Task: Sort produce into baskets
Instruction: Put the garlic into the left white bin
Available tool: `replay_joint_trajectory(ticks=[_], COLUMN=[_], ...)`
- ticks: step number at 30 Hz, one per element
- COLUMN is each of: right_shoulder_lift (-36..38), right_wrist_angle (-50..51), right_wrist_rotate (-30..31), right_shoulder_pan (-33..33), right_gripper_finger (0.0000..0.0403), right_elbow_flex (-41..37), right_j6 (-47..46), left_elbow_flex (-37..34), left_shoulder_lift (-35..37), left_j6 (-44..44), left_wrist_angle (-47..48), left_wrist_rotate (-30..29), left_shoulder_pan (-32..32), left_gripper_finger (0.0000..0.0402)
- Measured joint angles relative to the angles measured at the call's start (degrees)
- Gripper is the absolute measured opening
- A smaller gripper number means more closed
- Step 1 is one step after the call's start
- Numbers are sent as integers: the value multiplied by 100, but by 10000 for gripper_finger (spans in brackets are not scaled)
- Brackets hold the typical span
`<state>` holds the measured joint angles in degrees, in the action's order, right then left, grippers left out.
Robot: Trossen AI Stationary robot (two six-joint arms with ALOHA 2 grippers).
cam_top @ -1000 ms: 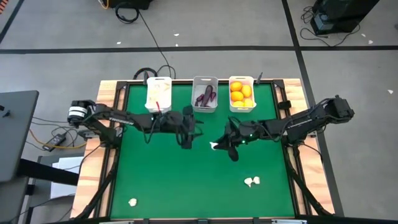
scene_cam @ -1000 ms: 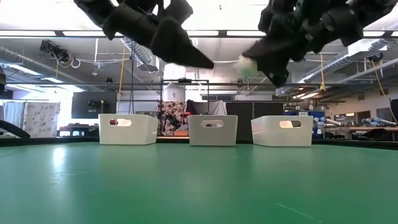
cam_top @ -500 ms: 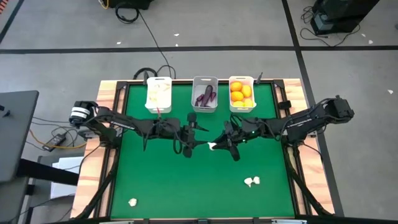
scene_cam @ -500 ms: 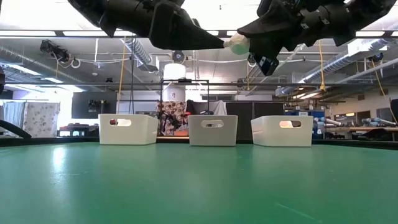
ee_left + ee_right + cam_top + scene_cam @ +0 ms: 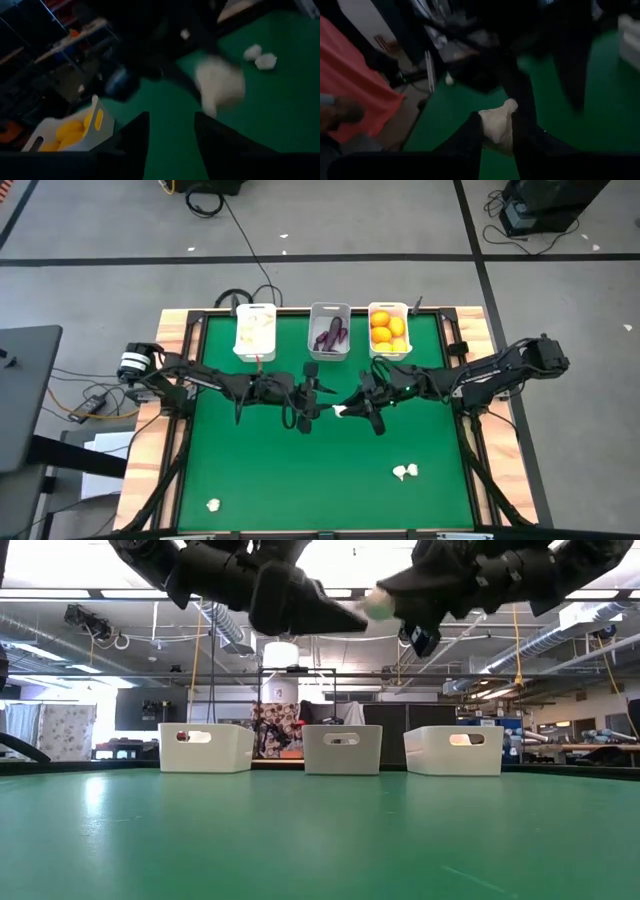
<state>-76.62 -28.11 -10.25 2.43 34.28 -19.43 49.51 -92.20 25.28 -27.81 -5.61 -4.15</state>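
Note:
The garlic bulb in the right gripper (image 5: 221, 81) is outside the open fingers of the robot's left gripper, so the robot should move those fingers around the bulb's stem (image 5: 209, 108) before it takes the bulb.
My right gripper (image 5: 345, 411) is shut on an off-white garlic bulb (image 5: 498, 124), held high above the green table's middle (image 5: 378, 605). My left gripper (image 5: 306, 396) is open and empty just left of the bulb, its two fingers (image 5: 134, 140) pointing at it. The bulb shows blurred ahead of them (image 5: 220, 85). At the far edge stand a white basket with garlic (image 5: 255, 330), a greyish basket with eggplants (image 5: 329, 332) and a white basket with citrus fruits (image 5: 388, 330). My right gripper pinches the garlic bulb's two sides (image 5: 490, 131) between its two fingers, near their free ends. The fingers come from the table's right, about level. The bulb is lifted clear of the table.
Two garlic bulbs lie together near the table's right front (image 5: 404, 472), and they show in the left wrist view (image 5: 259, 56). Another garlic bulb lies at the left front (image 5: 213, 505). The green table's middle is bare.
My right gripper has risen with the garlic bulb and gone a little toward the table's left. My left gripper has reached toward the table's right, closer to the bulb.

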Motion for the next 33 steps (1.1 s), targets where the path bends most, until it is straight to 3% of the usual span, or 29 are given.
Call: replay_joint_trajectory(ticks=[4,12,22,33], right_shoulder_lift=[49,30,33,28], right_wrist_angle=[-112,476,543,471], right_wrist_rotate=[119,525,465,383], right_shoulder_pan=[43,-10,-6,13], right_gripper_finger=[94,94,94,94], right_elbow_flex=[28,17,17,13], right_j6=[12,-6,-30,-10], left_elbow_flex=[-15,-6,-6,-6], left_shoulder_lift=[-42,-18,-20,-11], left_j6=[4,17,22,216], left_wrist_angle=[364,134,35,24], left_wrist_rotate=[-56,-12,138,460], left_shoulder_pan=[-4,-2,-1,12], left_gripper_finger=[163,163,160,66])
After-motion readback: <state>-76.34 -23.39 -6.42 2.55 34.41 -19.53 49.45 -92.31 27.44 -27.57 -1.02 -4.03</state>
